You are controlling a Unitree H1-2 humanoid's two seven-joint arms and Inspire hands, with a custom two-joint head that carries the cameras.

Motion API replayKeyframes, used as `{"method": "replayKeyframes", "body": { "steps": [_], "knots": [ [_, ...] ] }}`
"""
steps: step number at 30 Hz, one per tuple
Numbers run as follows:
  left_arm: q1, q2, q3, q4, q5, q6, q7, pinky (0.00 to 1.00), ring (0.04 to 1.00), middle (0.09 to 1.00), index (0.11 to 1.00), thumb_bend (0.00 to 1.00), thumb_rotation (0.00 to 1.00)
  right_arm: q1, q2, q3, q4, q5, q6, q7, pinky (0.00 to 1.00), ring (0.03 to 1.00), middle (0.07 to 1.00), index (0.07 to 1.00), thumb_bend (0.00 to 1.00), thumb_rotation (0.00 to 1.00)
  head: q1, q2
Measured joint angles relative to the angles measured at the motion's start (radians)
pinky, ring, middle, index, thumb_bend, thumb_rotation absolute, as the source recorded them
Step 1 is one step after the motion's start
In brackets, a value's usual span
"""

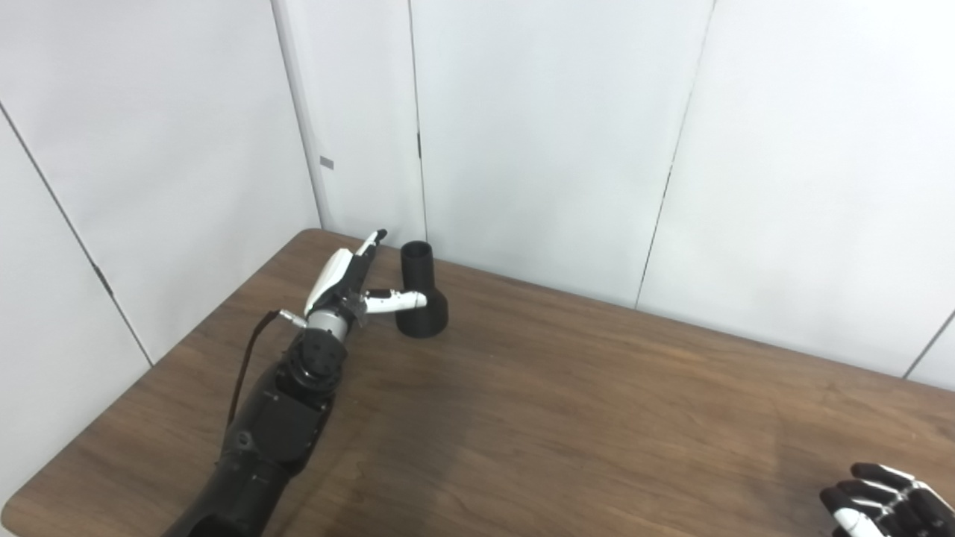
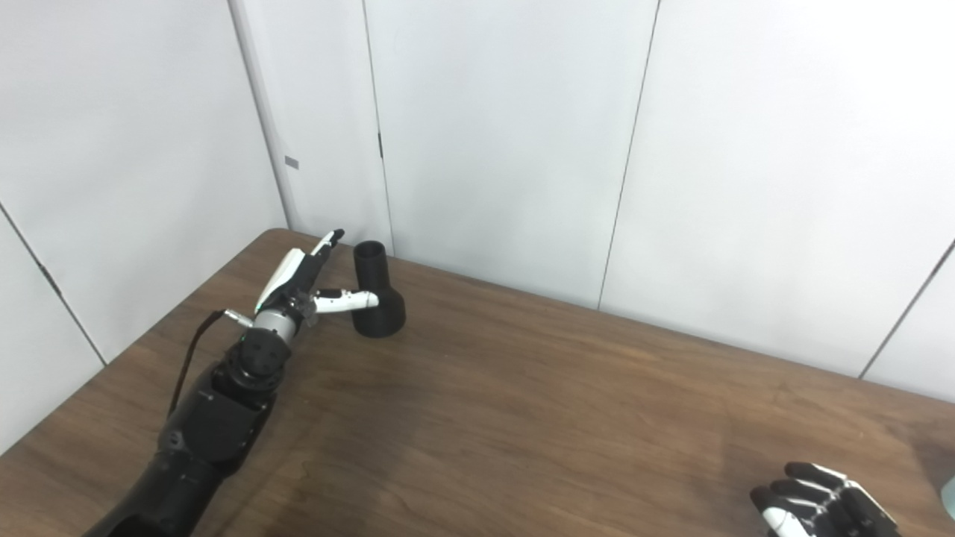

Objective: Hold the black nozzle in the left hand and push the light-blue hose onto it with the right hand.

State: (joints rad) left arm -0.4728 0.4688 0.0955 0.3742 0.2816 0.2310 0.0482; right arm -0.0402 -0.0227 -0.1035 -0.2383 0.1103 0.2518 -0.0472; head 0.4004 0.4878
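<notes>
The light-blue hose should slip over the black nozzle's narrow neck (image 1: 417,268) when I push it down. It should stop above the nozzle's base, because the black nozzle widens there (image 1: 435,296).
The black nozzle (image 1: 420,291) stands upright on its wide base at the far left of the brown table (image 1: 567,403), narrow neck up. My left hand (image 1: 351,283) is open just left of it, fingers stretched past its far side and the thumb lying across its front. It does not grip the nozzle. My right hand (image 1: 888,503) rests low at the bottom right corner, fingers curled, holding nothing I can see. A sliver of something light blue (image 2: 949,492) shows at the right edge of the right eye view; I cannot tell whether it is the hose.
White wall panels (image 1: 537,134) stand right behind the table's far edge, close to the nozzle. The table's left edge runs diagonally beside my left arm.
</notes>
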Motion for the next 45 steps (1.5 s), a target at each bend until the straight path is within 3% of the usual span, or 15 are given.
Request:
{"method": "replayKeyframes", "body": {
  "steps": [23,35,38,39,41,42,43,45],
  "knots": [
    [-0.014,-0.038,-0.031,0.072,-0.003,-0.046,0.029,0.85,0.955,0.996,1.000,0.94,0.34,0.010,0.018,0.003,-0.078,-0.016,0.082,-0.013,0.29,0.407,0.482,0.520,0.51,0.00,-0.023,0.023],
    [-0.034,-0.032,-0.050,0.135,0.006,-0.113,0.043,0.81,0.894,0.932,0.948,0.95,0.36,0.022,0.036,0.004,-0.129,-0.017,0.124,-0.015,0.31,0.410,0.479,0.521,0.51,0.00,-0.037,0.038],
    [-0.038,-0.034,-0.057,0.157,0.010,-0.139,0.069,0.72,0.809,0.833,0.837,0.84,0.25,0.022,0.036,0.003,-0.137,-0.017,0.131,-0.015,0.30,0.408,0.479,0.521,0.51,0.00,-0.038,0.041],
    [-0.040,-0.036,-0.057,0.169,0.011,-0.150,0.085,0.61,0.697,0.731,0.742,0.80,0.16,0.023,0.036,0.003,-0.137,-0.017,0.133,-0.015,0.30,0.408,0.478,0.522,0.51,0.00,-0.038,0.041],
    [-0.047,-0.046,-0.050,0.185,0.011,-0.163,0.124,0.53,0.607,0.630,0.637,0.75,0.08,0.024,0.036,0.002,-0.137,-0.017,0.133,-0.015,0.30,0.408,0.477,0.523,0.51,0.00,-0.038,0.044],
    [-0.051,-0.052,-0.051,0.191,0.014,-0.164,0.144,0.47,0.549,0.550,0.573,0.64,0.04,0.025,0.036,0.002,-0.137,-0.017,0.134,-0.015,0.31,0.408,0.477,0.523,0.51,0.00,-0.038,0.045],
    [-0.056,-0.056,-0.053,0.198,0.020,-0.165,0.160,0.39,0.461,0.480,0.534,0.57,0.02,0.026,0.036,0.002,-0.137,-0.017,0.135,-0.015,0.31,0.409,0.476,0.523,0.51,0.00,-0.038,0.046],
    [-0.065,-0.060,-0.073,0.221,0.052,-0.171,0.203,0.26,0.332,0.421,0.510,0.53,0.00,0.026,0.036,0.002,-0.137,-0.017,0.137,-0.015,0.31,0.410,0.476,0.523,0.51,0.00,-0.037,0.048]
  ]
}}
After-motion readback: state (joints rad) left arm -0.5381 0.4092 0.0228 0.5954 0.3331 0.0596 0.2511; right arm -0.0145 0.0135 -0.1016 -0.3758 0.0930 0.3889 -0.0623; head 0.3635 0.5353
